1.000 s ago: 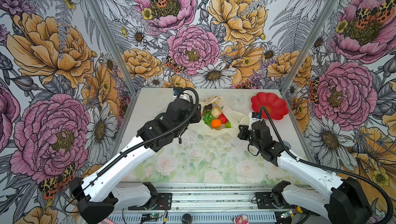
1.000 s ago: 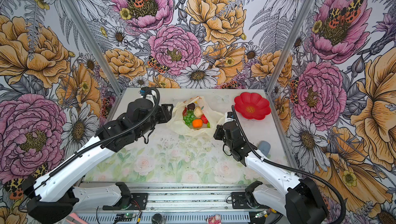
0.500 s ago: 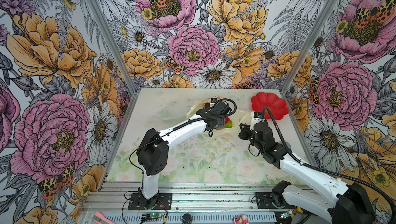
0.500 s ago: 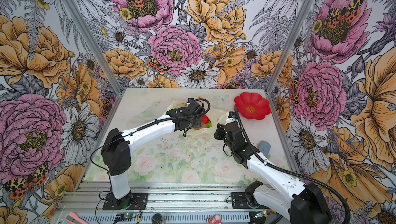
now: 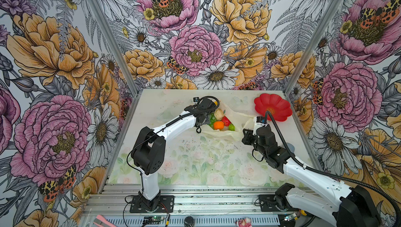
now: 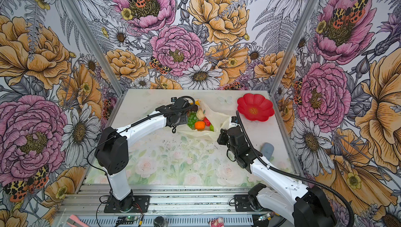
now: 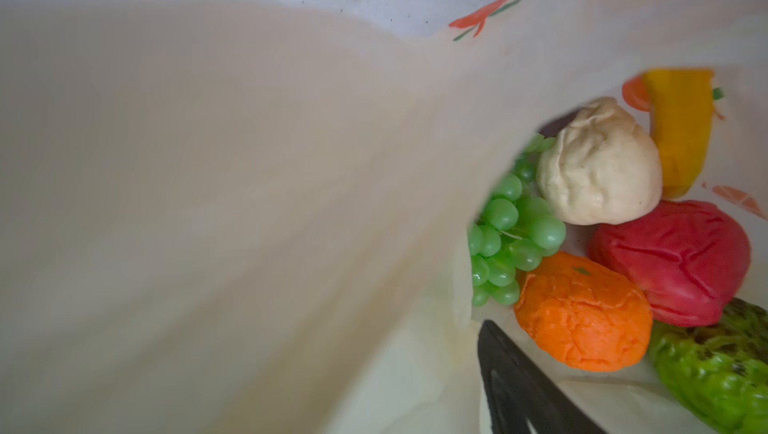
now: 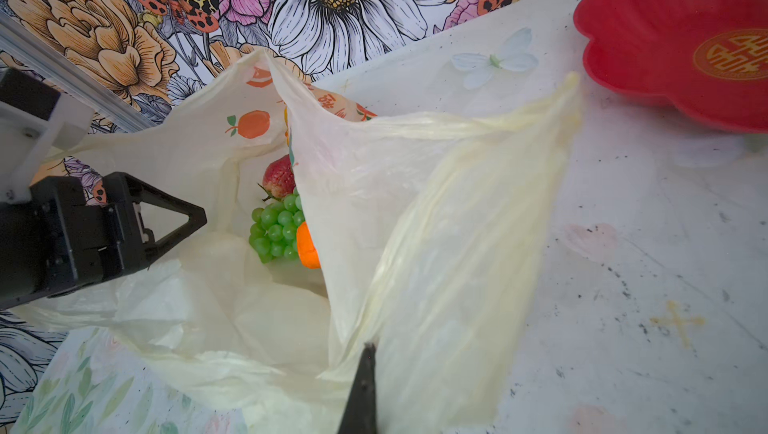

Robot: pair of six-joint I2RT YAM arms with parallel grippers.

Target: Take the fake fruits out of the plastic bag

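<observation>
The plastic bag's film hangs in soft diagonal creases (image 7: 296, 274), so the plastic bag's side (image 7: 400, 194) will gather into long folds when the robot's left gripper pulls it.
The pale-yellow plastic bag (image 5: 237, 117) (image 6: 217, 115) lies at the back middle of the table with its mouth spread. Inside it lie the fake fruits: green grapes (image 7: 507, 241) (image 8: 276, 228), a cream piece (image 7: 598, 170), a red fruit (image 7: 673, 261), an orange (image 5: 218, 125) (image 7: 582, 311), a green fruit (image 7: 719, 365), a yellow banana (image 7: 681, 129) and a strawberry (image 8: 278, 176). My left gripper (image 5: 205, 120) (image 8: 195, 217) stands open at the bag's mouth beside the grapes. One finger (image 7: 523, 382) is inside; bag film hides the other. My right gripper (image 5: 244, 133) (image 8: 368, 353) is shut on the bag's near edge.
A red flower-shaped plate (image 5: 280, 104) (image 8: 665, 37) sits at the back right, close to the bag. A grey-blue oval pad (image 6: 267, 150) lies by the right wall beside my right arm. Floral walls close in the back and both sides.
My left arm has swung in from the left and lowered its gripper into the bag's mouth, jaws spreading wider. The right gripper has kept its hold on the bag.
</observation>
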